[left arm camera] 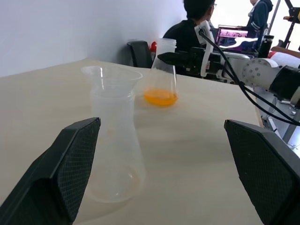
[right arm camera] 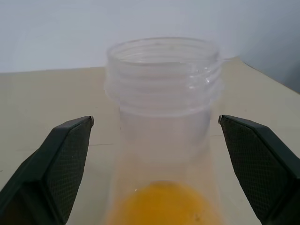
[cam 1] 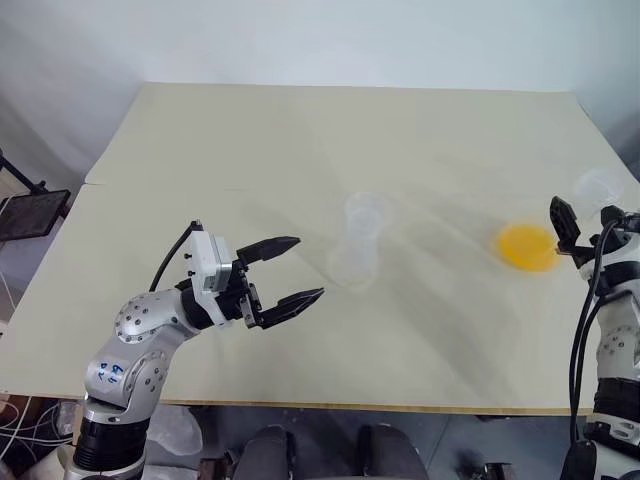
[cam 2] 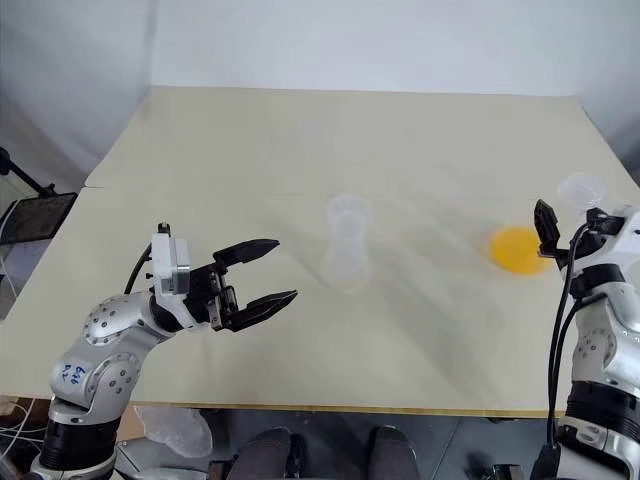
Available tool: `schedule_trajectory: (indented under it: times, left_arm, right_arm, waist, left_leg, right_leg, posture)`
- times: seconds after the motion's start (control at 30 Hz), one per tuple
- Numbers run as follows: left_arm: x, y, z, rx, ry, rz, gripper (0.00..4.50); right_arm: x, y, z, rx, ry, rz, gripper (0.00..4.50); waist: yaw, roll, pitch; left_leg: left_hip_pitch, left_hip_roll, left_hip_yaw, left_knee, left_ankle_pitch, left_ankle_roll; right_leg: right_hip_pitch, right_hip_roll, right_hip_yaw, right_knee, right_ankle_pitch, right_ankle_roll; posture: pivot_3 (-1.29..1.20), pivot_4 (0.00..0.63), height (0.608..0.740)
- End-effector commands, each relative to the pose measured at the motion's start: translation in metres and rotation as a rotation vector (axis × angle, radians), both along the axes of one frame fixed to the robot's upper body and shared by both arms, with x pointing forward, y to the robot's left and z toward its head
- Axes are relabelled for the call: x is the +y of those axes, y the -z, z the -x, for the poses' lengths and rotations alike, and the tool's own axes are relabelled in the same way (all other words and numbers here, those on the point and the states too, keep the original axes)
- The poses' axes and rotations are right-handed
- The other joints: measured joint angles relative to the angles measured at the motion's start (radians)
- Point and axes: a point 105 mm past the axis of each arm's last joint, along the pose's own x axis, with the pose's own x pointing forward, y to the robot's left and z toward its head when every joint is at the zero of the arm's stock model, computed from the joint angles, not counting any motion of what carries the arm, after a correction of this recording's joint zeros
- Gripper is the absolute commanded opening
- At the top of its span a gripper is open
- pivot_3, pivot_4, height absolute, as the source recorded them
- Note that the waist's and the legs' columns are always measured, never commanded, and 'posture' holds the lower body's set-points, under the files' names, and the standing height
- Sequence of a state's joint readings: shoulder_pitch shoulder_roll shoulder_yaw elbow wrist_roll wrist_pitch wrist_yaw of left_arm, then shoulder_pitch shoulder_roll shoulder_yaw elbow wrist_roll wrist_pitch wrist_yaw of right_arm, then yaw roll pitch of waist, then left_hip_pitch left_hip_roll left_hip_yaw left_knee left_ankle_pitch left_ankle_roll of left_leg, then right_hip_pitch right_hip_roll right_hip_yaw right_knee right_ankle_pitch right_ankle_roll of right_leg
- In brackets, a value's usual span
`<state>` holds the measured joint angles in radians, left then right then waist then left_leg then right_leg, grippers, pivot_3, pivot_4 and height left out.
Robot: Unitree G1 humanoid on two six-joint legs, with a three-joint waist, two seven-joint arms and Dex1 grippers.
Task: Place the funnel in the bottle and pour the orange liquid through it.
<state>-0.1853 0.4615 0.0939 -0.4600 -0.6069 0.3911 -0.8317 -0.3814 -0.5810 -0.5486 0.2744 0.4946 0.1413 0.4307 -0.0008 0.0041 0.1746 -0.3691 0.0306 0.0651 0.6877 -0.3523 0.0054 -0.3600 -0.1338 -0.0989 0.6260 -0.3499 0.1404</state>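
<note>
The orange liquid (cam 1: 527,248) will flow out in a thin stream when I tip the flask's base high, because the flask's threaded opening (right arm camera: 163,51) is open.
A clear bottle (cam 1: 353,262) stands mid-table. A small clear funnel (left arm camera: 111,77) sits in its mouth, its rim flaring above the neck. To the bottle's left my left gripper (cam 1: 285,270) hovers open and empty, pointing at it from a short way off. At the right edge of the table stands a clear conical flask (right arm camera: 161,93) with the orange liquid (cam 1: 527,247) pooled in its base. My right gripper (right arm camera: 156,119) is open, one finger on either side of the flask's threaded neck, and neither finger touches it.
The beige table (cam 1: 300,140) has a seam running across its left part. A black stand (cam 1: 30,212) sits off the table's left side. In the left wrist view, a seated person, a standing person (left arm camera: 197,23) and a chair are beyond the table's far side.
</note>
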Motion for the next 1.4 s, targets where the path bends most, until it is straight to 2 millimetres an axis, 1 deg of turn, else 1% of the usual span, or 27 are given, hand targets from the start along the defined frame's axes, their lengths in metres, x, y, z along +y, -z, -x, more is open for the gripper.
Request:
schedule_trajectory:
  times: [0.03, 0.17, 0.27, 0.43, 0.53, 0.6, 0.63, 0.67, 0.7, 0.8, 0.9, 0.97, 1.07, 1.13, 1.17, 1.23, 1.27, 1.3, 1.4]
  left_arm:
    - [-0.005, -0.01, 0.006, -0.047, 0.031, 0.015, 4.47]
    - [-0.005, -0.011, 0.006, -0.05, 0.031, 0.016, 4.47]
    - [-0.007, -0.013, 0.005, -0.057, 0.031, 0.017, 4.47]
    - [-0.008, -0.014, 0.005, -0.06, 0.028, 0.019, 4.47]
    - [-0.008, -0.014, 0.005, -0.062, 0.026, 0.019, 4.5]
    - [-0.008, -0.014, 0.006, -0.063, 0.025, 0.019, 4.5]
    - [-0.007, -0.014, 0.006, -0.064, 0.024, 0.019, 4.5]
    - [-0.007, -0.014, 0.006, -0.065, 0.024, 0.018, 4.5]
    - [-0.006, -0.014, 0.006, -0.067, 0.023, 0.017, 4.5]
    - [-0.006, -0.015, 0.005, -0.069, 0.021, 0.017, 4.5]
    - [-0.005, -0.015, 0.005, -0.072, 0.02, 0.02, 4.5]
    - [-0.005, -0.015, 0.005, -0.072, 0.018, 0.022, 4.5]
    - [-0.002, -0.013, 0.004, -0.067, 0.007, 0.026, 4.5]
    - [0.0, -0.012, 0.003, -0.064, 0.002, 0.027, 4.5]
    - [0.0, -0.012, 0.002, -0.062, 0.0, 0.031, 4.5]
    - [-0.001, -0.011, 0.0, -0.062, -0.003, 0.036, 4.5]
    - [-0.001, -0.011, -0.002, -0.061, -0.003, 0.038, 4.5]
    - [-0.001, -0.011, -0.003, -0.061, -0.004, 0.039, 4.5]
    - [-0.002, -0.01, -0.005, -0.062, -0.003, 0.041, 4.5]
  right_arm:
    - [-0.005, -0.018, -0.002, -0.046, 0.009, 0.05, 4.5]
    - [-0.007, -0.02, -0.008, -0.048, 0.01, 0.053, 4.5]
    - [-0.013, -0.023, -0.012, -0.054, 0.028, 0.052, 4.5]
    - [-0.017, -0.026, -0.015, -0.067, 0.032, 0.048, 4.5]
    - [-0.017, -0.025, -0.015, -0.071, 0.031, 0.046, 3.93]
    - [-0.017, -0.024, -0.015, -0.069, 0.032, 0.043, 3.23]
    - [-0.017, -0.023, -0.016, -0.067, 0.031, 0.043, 3.01]
    - [-0.016, -0.022, -0.016, -0.065, 0.03, 0.042, 2.66]
    - [-0.016, -0.022, -0.016, -0.062, 0.029, 0.043, 2.57]
    - [-0.016, -0.021, -0.017, -0.059, 0.028, 0.045, 2.56]
    - [-0.014, -0.03, -0.015, -0.101, 0.014, 0.054, 2.56]
    - [-0.002, -0.042, -0.013, -0.137, -0.039, 0.105, 2.56]
    - [0.035, -0.068, -0.011, -0.218, -0.16, 0.214, 2.56]
    - [0.056, -0.078, -0.009, -0.248, -0.215, 0.299, 2.56]
    - [0.071, -0.085, -0.011, -0.255, -0.249, 0.354, 2.56]
    - [0.09, -0.091, -0.013, -0.233, -0.273, 0.442, 2.56]
    - [0.105, -0.094, -0.014, -0.235, -0.299, 0.517, 2.56]
    - [0.114, -0.097, -0.014, -0.241, -0.299, 0.573, 2.56]
    - [0.145, -0.109, -0.005, -0.327, -0.33, 0.732, 2.56]
  waist:
    - [-0.001, 0.0, 0.0]
    - [-0.001, 0.0, 0.0]
    - [0.0, 0.0, 0.0]
    - [-0.001, 0.0, 0.0]
    - [-0.001, 0.0, 0.0]
    - [0.0, 0.0, 0.0]
    - [0.0, 0.0, 0.0]
    - [0.0, 0.0, 0.0]
    - [0.0, 0.0, 0.0]
    - [0.0, 0.0, 0.0]
    - [0.0, 0.0, 0.0]
    - [-0.001, 0.0, 0.0]
    - [-0.002, 0.007, 0.004]
    - [-0.004, 0.008, 0.005]
    - [-0.004, 0.008, 0.005]
    - [-0.004, 0.008, 0.005]
    - [-0.003, 0.008, 0.005]
    - [-0.003, 0.008, 0.005]
    - [0.003, 0.008, 0.005]
  left_leg:
    - [0.0, 0.0, 0.0, 0.0, 0.0, 0.0]
    - [0.0, 0.0, 0.0, 0.0, 0.0, 0.0]
    - [0.0, 0.0, 0.0, 0.0, 0.0, 0.0]
    - [0.0, 0.0, 0.0, 0.0, 0.0, 0.0]
    - [0.0, 0.0, 0.0, 0.0, 0.0, 0.0]
    - [-0.001, 0.0, 0.0, 0.0, 0.0, 0.0]
    - [-0.001, 0.0, 0.0, 0.0, 0.0, 0.0]
    - [-0.001, 0.0, 0.0, 0.0, 0.0, 0.0]
    - [-0.001, 0.0, 0.0, 0.0, 0.0, 0.0]
    - [-0.001, 0.0, 0.0, 0.0, 0.0, 0.0]
    - [-0.001, 0.0, 0.0, 0.0, 0.0, 0.0]
    - [-0.001, 0.0, 0.0, 0.0, 0.0, 0.0]
    - [-0.001, 0.001, 0.0, 0.0, 0.0, 0.0]
    - [-0.001, 0.0, 0.0, -0.001, 0.0, 0.0]
    - [-0.001, 0.0, 0.001, -0.001, 0.0, 0.0]
    - [-0.001, 0.0, 0.0, -0.001, 0.0, -0.001]
    - [-0.001, 0.0, 0.0, -0.001, 0.0, -0.001]
    - [-0.001, 0.0, 0.0, -0.001, 0.0, -0.001]
    - [-0.002, 0.0, -0.001, -0.001, 0.0, -0.001]
  right_leg:
    - [0.0, 0.0, 0.0, 0.0, 0.0, 0.0]
    - [0.0, 0.0, 0.0, 0.0, 0.0, 0.0]
    - [0.0, 0.0, 0.0, 0.0, 0.0, 0.0]
    - [0.0, 0.0, -0.001, 0.0, 0.0, 0.0]
    - [0.0, 0.0, -0.001, 0.0, 0.0, 0.0]
    - [0.0, 0.0, -0.001, -0.001, 0.0, 0.0]
    - [0.0, 0.0, -0.001, -0.001, 0.0, 0.0]
    - [0.0, 0.0, -0.001, -0.001, 0.0, 0.0]
    - [0.0, 0.0, -0.001, -0.001, 0.0, 0.0]
    - [0.0, 0.0, -0.001, -0.001, 0.0, 0.0]
    - [0.0, 0.0, -0.001, -0.001, 0.0, 0.0]
    - [0.0, 0.0, -0.001, -0.001, 0.0, 0.0]
    - [0.0, 0.0, -0.001, -0.002, 0.0, 0.0]
    - [-0.001, 0.0, 0.0, -0.002, 0.0, 0.0]
    - [-0.001, 0.001, 0.0, -0.001, 0.0, 0.0]
    - [-0.002, 0.001, 0.0, -0.001, 0.0, 0.0]
    - [-0.002, 0.001, 0.0, -0.001, 0.0, 0.0]
    - [-0.002, 0.001, 0.0, -0.001, 0.0, 0.0]
    - [-0.002, 0.0, -0.001, -0.001, 0.0, 0.0]
  posture:
    - [0.0, 0.15, 0.74]
    - [0.0, 0.15, 0.74]
    - [0.0, 0.15, 0.74]
    - [0.0, 0.15, 0.74]
    - [0.0, 0.15, 0.74]
    - [0.0, 0.15, 0.74]
    - [0.0, 0.15, 0.74]
    - [0.0, 0.15, 0.74]
    - [0.0, 0.15, 0.74]
    - [0.0, 0.15, 0.74]
    - [0.0, 0.15, 0.74]
    - [0.0, 0.15, 0.74]
    - [0.0, 0.15, 0.74]
    - [0.0, 0.15, 0.74]
    - [0.0, 0.15, 0.74]
    - [0.0, 0.15, 0.74]
    - [0.0, 0.15, 0.74]
    - [0.0, 0.15, 0.74]
    - [0.0, 0.15, 0.74]
